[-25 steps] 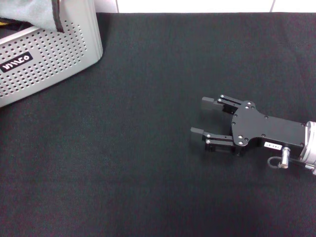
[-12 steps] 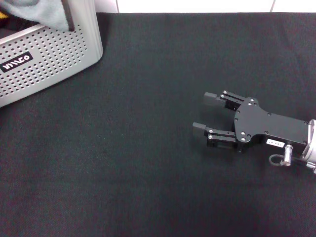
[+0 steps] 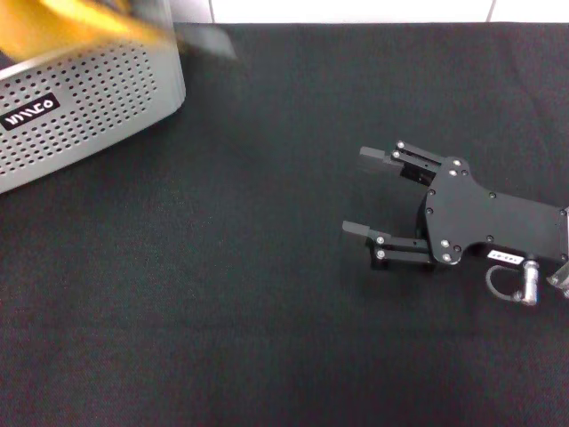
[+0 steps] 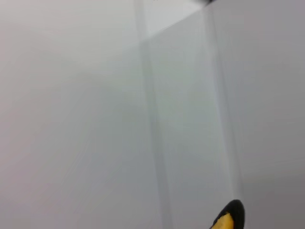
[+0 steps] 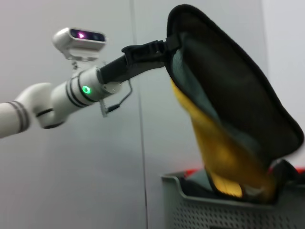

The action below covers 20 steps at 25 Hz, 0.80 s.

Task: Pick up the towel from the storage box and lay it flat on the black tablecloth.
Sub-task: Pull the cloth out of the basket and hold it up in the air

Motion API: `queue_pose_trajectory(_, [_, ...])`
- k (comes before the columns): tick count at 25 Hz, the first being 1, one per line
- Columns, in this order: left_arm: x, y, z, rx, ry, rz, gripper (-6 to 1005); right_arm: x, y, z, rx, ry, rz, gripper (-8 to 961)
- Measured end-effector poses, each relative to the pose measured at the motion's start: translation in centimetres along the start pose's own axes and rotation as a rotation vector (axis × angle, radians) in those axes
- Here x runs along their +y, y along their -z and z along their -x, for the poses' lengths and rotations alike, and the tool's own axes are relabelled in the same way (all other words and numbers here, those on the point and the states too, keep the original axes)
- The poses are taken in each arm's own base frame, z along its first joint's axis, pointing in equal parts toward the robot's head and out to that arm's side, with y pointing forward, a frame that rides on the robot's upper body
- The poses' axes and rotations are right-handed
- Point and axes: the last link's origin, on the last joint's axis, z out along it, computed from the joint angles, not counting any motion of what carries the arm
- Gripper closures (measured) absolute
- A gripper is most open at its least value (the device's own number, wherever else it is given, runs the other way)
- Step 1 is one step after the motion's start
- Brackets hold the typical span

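My left gripper should bring the towel down to my right gripper's open fingers (image 3: 360, 190) before I lay the towel flat, because the towel hangs by its top edge (image 5: 179, 24) from my left gripper alone.
The towel (image 5: 224, 119), grey-green and yellow-orange with dark edging, hangs high over the storage box (image 5: 209, 210). Its lower end is still inside the box. My left gripper (image 5: 162, 47) is shut on the towel's top edge, as the right wrist view shows. In the head view the towel (image 3: 62, 22) is a blurred yellow mass over the light grey perforated storage box (image 3: 98, 98) at the far left, and the left gripper is out of frame. A towel corner (image 4: 231, 219) shows in the left wrist view. My right gripper (image 3: 356, 193) is open and empty, low over the black tablecloth (image 3: 249, 285).
A white wall strip (image 3: 356, 11) runs behind the tablecloth's far edge. The box carries a black label with white letters (image 3: 28, 112). The left arm (image 5: 57, 95) reaches in from the side at height.
The towel has risen out of the box and swung, so its yellow face now shows in the head view. The right gripper has turned slightly and its fingers are still open.
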Motion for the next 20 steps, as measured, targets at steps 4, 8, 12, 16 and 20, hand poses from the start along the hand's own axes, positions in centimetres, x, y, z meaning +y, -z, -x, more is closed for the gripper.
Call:
queue_pose_trajectory(4, [1.2,-0.2,-0.4,0.007,0.03,0.12,978,0.4,-0.2,1.3,-0.035,0.104,0.035,129])
queue_pose_trajectory(8, [2.2,0.1,-1.2,0.041,0.107,0.262,978,0.9,-0.1,2.7,-0.065,0.178,0.053,129])
queue_pose_trajectory(12, [1.9,0.0,0.7,-0.094,0.145,0.239,977,1.5,-0.2,3.6,-0.086,0.23,0.072,136])
queue_pose_trajectory(16, [1.7,-0.3,4.7,-0.265,0.18,0.213,977,1.7,-0.5,4.0,-0.094,0.246,0.084,144])
queue_pose_trajectory(20, [2.5,-1.1,8.5,-0.34,0.236,0.272,976,1.4,-0.8,4.3,-0.101,0.252,0.084,152])
